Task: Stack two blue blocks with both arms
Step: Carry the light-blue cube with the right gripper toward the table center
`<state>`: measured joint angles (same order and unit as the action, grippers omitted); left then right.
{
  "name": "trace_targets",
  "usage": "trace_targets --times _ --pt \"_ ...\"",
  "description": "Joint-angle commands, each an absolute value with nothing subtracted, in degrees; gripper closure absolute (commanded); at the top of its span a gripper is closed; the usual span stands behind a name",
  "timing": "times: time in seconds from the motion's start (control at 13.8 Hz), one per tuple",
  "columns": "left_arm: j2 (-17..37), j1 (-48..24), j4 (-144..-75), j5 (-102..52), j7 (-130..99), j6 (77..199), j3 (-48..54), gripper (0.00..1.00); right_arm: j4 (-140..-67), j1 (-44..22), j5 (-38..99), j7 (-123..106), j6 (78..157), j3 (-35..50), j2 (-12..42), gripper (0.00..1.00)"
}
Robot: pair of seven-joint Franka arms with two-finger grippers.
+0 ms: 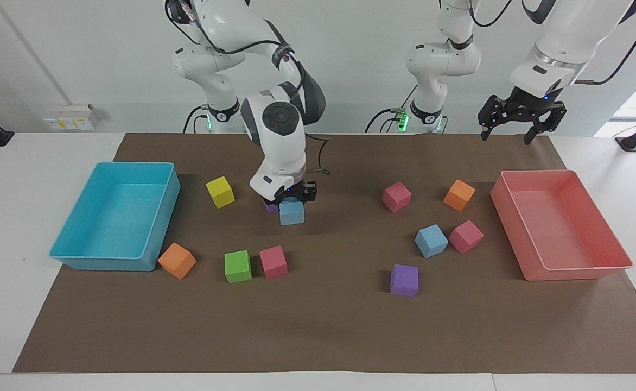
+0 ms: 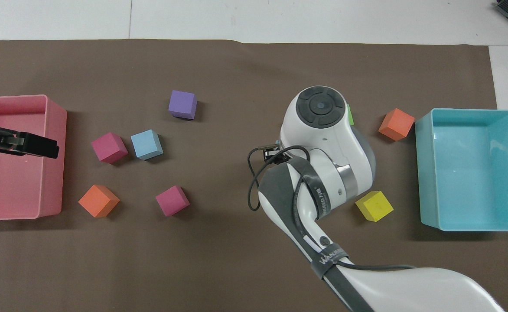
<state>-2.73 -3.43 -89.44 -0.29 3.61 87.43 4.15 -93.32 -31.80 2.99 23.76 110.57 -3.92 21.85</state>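
Observation:
The held blue block (image 1: 291, 213) is hanging upright and the mat's middle (image 1: 336, 229) is clear, so my right gripper goes on bringing the block there until it lies flat, before it lets go.
One blue block (image 1: 292, 213) hangs just above the brown mat near the table's middle, with my right gripper (image 1: 293, 204) shut on its top. In the overhead view the right arm (image 2: 323, 143) hides this block and only the gripper's edge (image 2: 271, 151) shows. The other blue block (image 1: 431, 240) (image 2: 147, 144) lies on the mat toward the left arm's end, close to a pink cube (image 1: 465, 236). My left gripper (image 1: 517, 122) (image 2: 33, 145) waits open and empty, high over the pink tray (image 1: 578, 269).
A turquoise tray (image 1: 79, 255) stands at the right arm's end. A purple cube (image 1: 270, 206) peeks out beside the held block. Yellow (image 1: 220, 192), orange (image 1: 177, 260), green (image 1: 237, 266) and pink (image 1: 273, 262) cubes lie around it. Purple (image 1: 405, 280), pink (image 1: 396, 196) and orange (image 1: 459, 195) cubes surround the other block.

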Motion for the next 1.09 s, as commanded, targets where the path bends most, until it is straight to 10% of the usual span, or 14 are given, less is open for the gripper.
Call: trace_targets --times 0.0,1.01 --pt "-3.43 -3.08 -90.09 -0.88 3.78 86.92 4.31 0.00 -84.66 -34.44 2.20 30.13 110.47 -3.87 29.42 1.00" --pt "-3.69 -3.16 -90.26 -0.97 3.78 86.92 4.31 0.00 -88.14 -38.41 4.75 34.46 123.13 -3.25 33.92 1.00"
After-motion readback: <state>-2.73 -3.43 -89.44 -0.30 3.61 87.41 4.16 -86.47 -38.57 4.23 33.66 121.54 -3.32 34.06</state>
